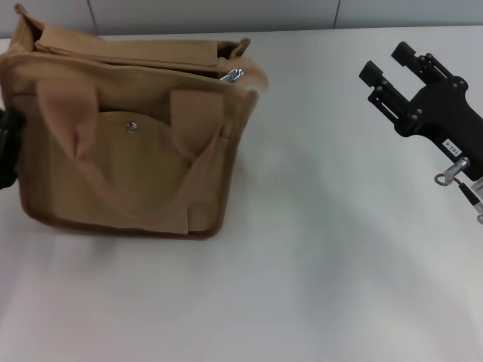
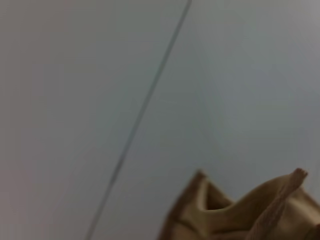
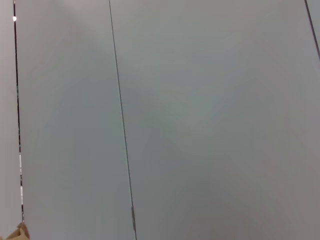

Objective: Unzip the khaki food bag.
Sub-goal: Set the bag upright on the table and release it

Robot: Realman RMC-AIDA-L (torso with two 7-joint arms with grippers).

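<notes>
The khaki food bag is standing too far over on my left gripper's side. My left gripper should push the bag back to the middle of the table.
The khaki food bag stands at the left of the table, with its front pocket and silver snap facing me. One fabric handle droops in a loop over the front. A silver zipper pull sits at the top right corner, where the top gapes a little. My left gripper is a dark shape at the view's left edge, against the bag's left side. My right gripper hovers far right of the bag, open and empty. A top corner of the bag shows in the left wrist view.
The white table stretches in front of and to the right of the bag. A grey panelled wall stands behind the table. A sliver of the bag shows in the right wrist view.
</notes>
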